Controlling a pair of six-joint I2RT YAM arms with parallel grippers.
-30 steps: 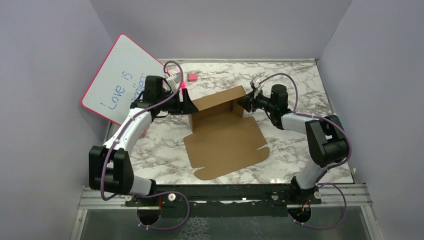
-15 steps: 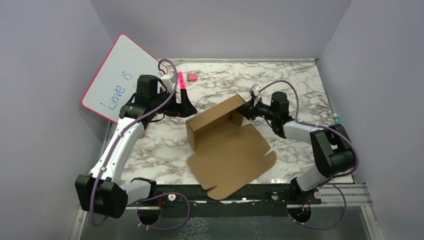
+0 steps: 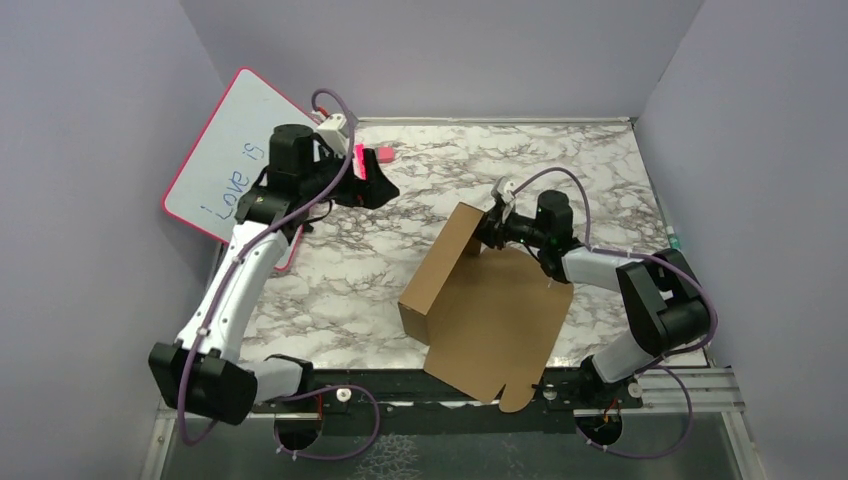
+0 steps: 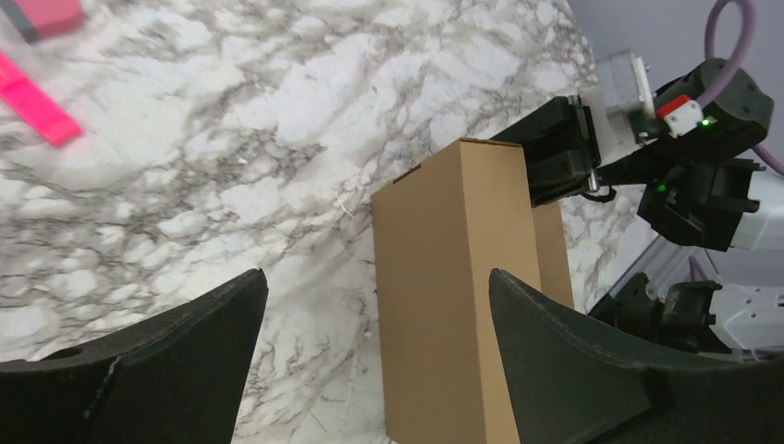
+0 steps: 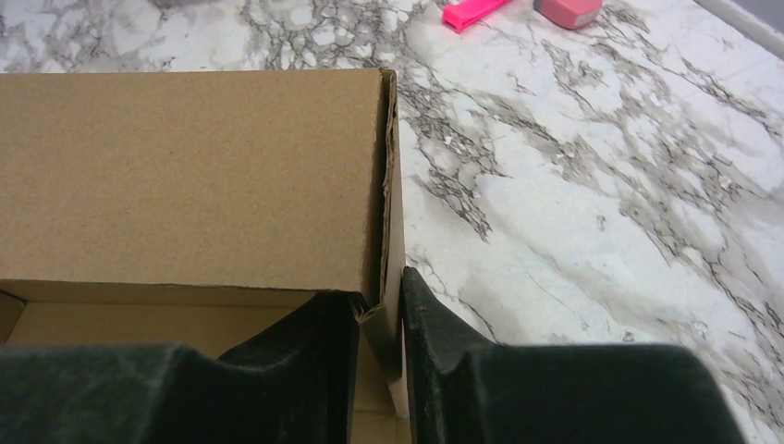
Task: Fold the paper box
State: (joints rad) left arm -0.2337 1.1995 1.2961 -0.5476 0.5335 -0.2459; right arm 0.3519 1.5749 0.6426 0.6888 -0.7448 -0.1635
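Observation:
Next, I brace the box's long side (image 3: 452, 226) with my left gripper before my right gripper opens, since only my right gripper steadies the box, pinching the box's end at its far corner (image 5: 390, 231).
The paper box (image 3: 480, 310) is brown cardboard, part folded, with one long wall upright and its flat lid panel reaching the table's near edge. My right gripper (image 3: 488, 228) is shut on the box's end wall at its far corner. In the right wrist view that thin wall sits pinched between the fingers of the right gripper (image 5: 379, 298), with the box (image 5: 185, 176) stretching left. My left gripper (image 3: 386, 188) hangs open, well apart from the box, at the far left. Seen from the left wrist, the left gripper (image 4: 377, 274) holds nothing, and the box (image 4: 453, 277) stands beyond its fingers.
A pink-framed whiteboard (image 3: 235, 160) leans on the left wall. A pink box cutter (image 3: 360, 160) and a pink eraser (image 3: 384, 154) lie at the far left, behind the left gripper. The box's lid flap (image 3: 512, 396) overhangs the metal rail (image 3: 640, 382) at the near edge.
My right gripper has dragged the box towards the near edge and turned it. My left gripper has opened a little wider and moved up.

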